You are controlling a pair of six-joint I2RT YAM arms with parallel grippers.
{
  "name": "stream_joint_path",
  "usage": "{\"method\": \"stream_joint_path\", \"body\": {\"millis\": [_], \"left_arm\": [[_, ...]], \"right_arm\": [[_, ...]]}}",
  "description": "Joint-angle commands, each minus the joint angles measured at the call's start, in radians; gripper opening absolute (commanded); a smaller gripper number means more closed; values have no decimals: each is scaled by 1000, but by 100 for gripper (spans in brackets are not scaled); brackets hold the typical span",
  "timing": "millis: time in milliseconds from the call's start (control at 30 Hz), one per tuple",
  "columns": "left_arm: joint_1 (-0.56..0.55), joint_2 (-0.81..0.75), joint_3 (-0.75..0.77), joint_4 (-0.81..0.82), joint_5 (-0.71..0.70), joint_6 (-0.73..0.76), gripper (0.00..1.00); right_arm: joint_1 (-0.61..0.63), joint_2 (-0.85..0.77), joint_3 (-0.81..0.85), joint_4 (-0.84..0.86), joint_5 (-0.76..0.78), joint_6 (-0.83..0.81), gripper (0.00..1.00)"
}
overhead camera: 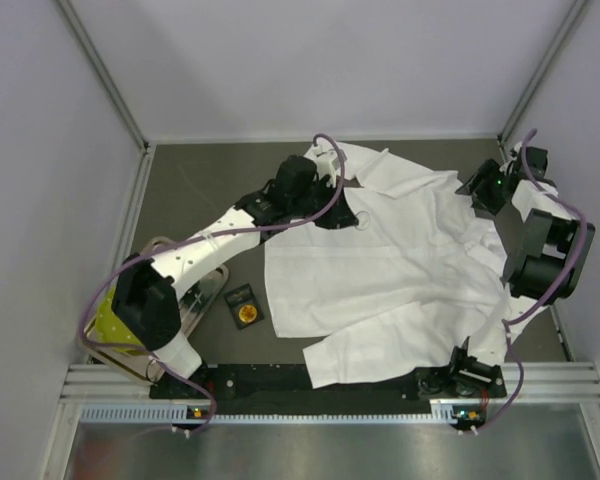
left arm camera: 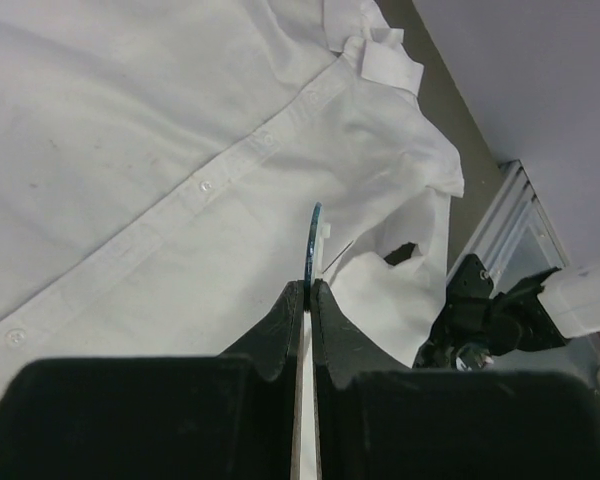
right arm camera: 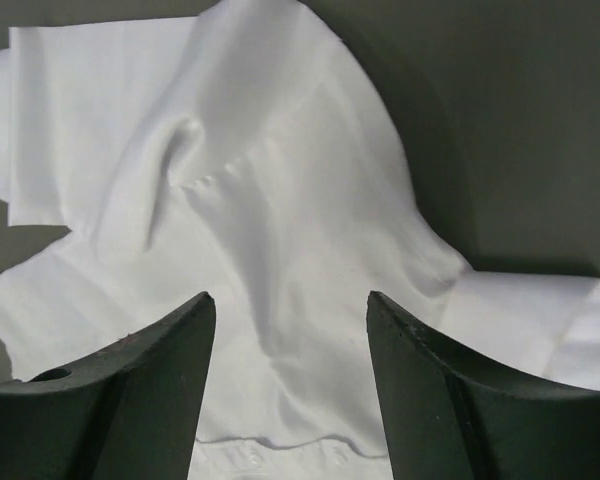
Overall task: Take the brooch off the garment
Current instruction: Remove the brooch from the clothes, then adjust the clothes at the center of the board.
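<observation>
The brooch's pin sticks out next to the disc in the robot's left gripper, so the robot should hold the brooch up and bring the right gripper's fingers around both.
The garment, a large white collared shirt, lies spread over the dark table. My left gripper is shut on the brooch, a thin blue-rimmed disc seen edge-on, with a white clasp and a fine pin beside it. It is held in the air, well clear of the shirt; the pin is out of the cloth. In the top view the left gripper is over the shirt's lower half, nearer the hem than the collar. My right gripper stands open above rumpled white cloth at the shirt's far right, holding nothing.
A small black card with an orange-gold round piece lies left of the shirt's hem. A metal dish and a yellow object sit at the near left. Grey walls close in the table, with a rail along the near edge.
</observation>
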Motion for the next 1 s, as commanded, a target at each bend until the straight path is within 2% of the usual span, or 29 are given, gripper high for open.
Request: {"method": "stream_joint_path", "body": {"millis": [0, 200, 233, 333, 467, 533, 667, 700, 733, 833, 867, 967], "left_arm": [[-1, -94, -79, 118, 66, -46, 0], [1, -104, -151, 227, 147, -139, 0], [1, -98, -172, 288, 181, -161, 0], [4, -85, -212, 361, 222, -234, 0], [4, -84, -245, 428, 270, -294, 0], [4, -97, -267, 433, 270, -300, 0], [2, -127, -321, 460, 249, -300, 0], [4, -127, -329, 470, 244, -300, 0], [2, -128, -337, 473, 243, -300, 0], [4, -127, -356, 522, 241, -310, 0], [4, -125, -363, 545, 239, -319, 0], [5, -124, -370, 585, 232, -326, 0]], "right_arm": [[19, 63, 39, 19, -122, 72, 62], [-3, 79, -10, -27, 13, 51, 62], [-16, 85, -10, -38, 34, 43, 62], [-24, 86, 10, -81, 152, 0, 62], [-24, 93, 79, -144, 396, -81, 62], [-23, 83, 109, -165, 439, -91, 62], [8, -16, 100, -191, 455, -94, 62], [41, -100, 67, -191, 457, -91, 63], [60, -140, 48, -191, 450, -89, 63], [149, -315, -38, -187, 308, -65, 65], [167, -350, -67, -153, 141, -39, 67], [252, -465, -189, -104, -136, -28, 68]]}}
